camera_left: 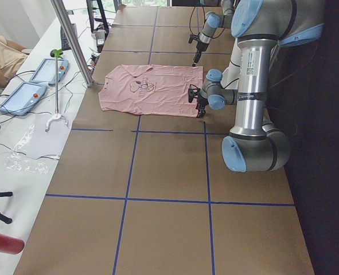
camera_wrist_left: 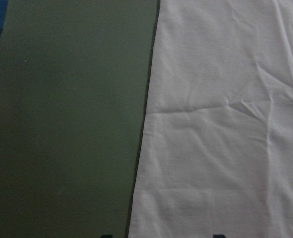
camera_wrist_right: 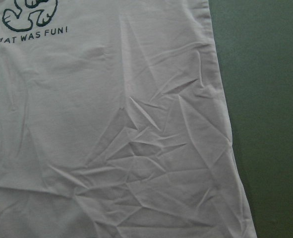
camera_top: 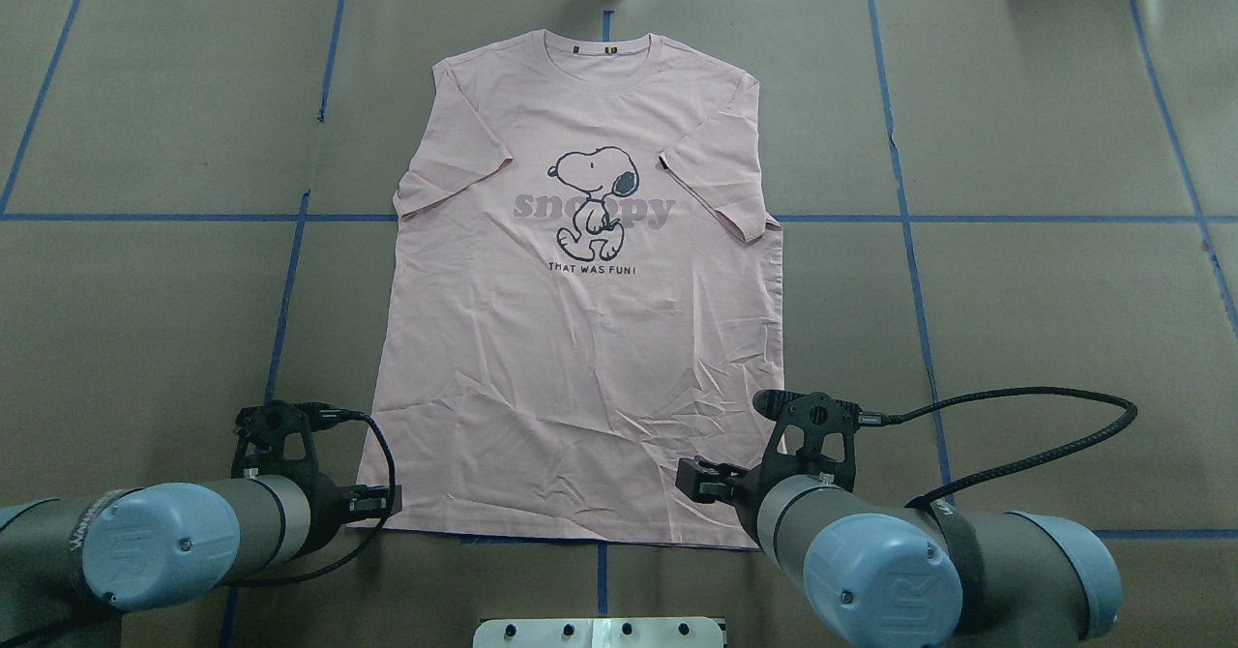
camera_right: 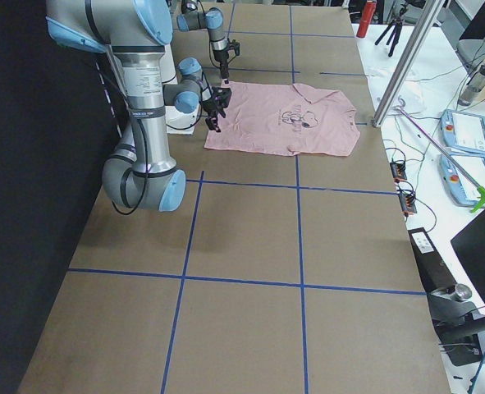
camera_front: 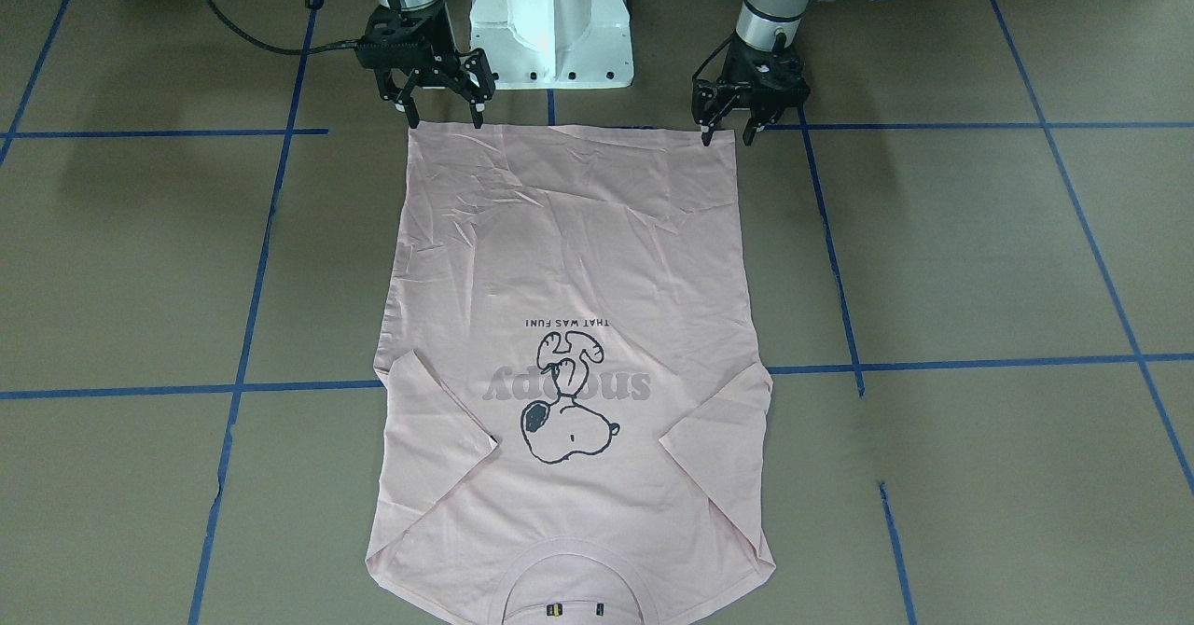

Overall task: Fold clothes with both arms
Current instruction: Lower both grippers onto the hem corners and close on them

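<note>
The sleeves (camera_front: 434, 451) are folded in over the body, so the hem half (camera_front: 573, 166) will cover the sleeves and the print and leave the collar in sight when the robot folds.
The pale pink T-shirt (camera_top: 580, 319) lies flat on the brown table, print up, with its collar (camera_top: 604, 48) at the far side and its hem toward the robot. The sleeves lie angled along the body. My left gripper (camera_front: 728, 135) is open and stands over the hem's corner on my left; it also shows in the overhead view (camera_top: 372, 505). My right gripper (camera_front: 445, 119) is open and its fingers hover over the shirt near the other corner; it also shows in the overhead view (camera_top: 706, 482). Both wrist views show wrinkled shirt cloth (camera_wrist_left: 225, 124) (camera_wrist_right: 111, 139) beside bare table.
The white pedestal base (camera_front: 550, 19) stands between the arms, just behind the hem. Blue tape lines (camera_front: 933, 364) cross the brown table cover. A black cable (camera_top: 1045, 435) loops out from the right wrist. A metal post (camera_left: 71, 40) and tablets (camera_left: 23, 97) stand along the far side.
</note>
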`<act>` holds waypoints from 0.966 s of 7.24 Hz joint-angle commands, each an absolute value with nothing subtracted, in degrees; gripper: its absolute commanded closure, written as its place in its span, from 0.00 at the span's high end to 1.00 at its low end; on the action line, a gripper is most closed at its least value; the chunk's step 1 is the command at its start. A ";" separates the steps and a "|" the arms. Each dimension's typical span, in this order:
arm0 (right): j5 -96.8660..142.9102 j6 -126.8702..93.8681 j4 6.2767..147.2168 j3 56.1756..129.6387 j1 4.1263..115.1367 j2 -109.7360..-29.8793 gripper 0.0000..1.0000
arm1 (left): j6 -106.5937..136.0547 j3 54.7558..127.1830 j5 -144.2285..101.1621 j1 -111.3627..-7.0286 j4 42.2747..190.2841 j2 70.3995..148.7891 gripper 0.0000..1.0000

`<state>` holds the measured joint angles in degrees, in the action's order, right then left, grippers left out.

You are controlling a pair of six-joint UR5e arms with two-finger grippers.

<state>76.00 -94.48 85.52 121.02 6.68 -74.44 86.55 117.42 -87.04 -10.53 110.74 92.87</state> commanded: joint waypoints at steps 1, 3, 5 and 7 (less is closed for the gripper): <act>75.94 -94.57 85.52 121.03 6.68 -74.44 0.97 | 86.57 117.07 -87.01 -10.02 110.74 92.81 0.55; 75.94 -94.48 85.52 121.03 6.68 -74.44 0.97 | 86.57 117.07 -87.10 -9.93 110.74 92.81 0.48; 75.94 -94.48 85.52 121.03 6.68 -74.53 0.97 | 86.57 117.07 -87.10 -9.76 110.74 92.81 0.48; 75.94 -94.48 85.52 120.94 6.59 -74.53 0.97 | 86.57 117.16 -87.10 -9.49 110.74 92.81 0.48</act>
<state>75.94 -94.48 85.52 121.02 6.62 -74.53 86.57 117.12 -87.10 -9.67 110.74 92.81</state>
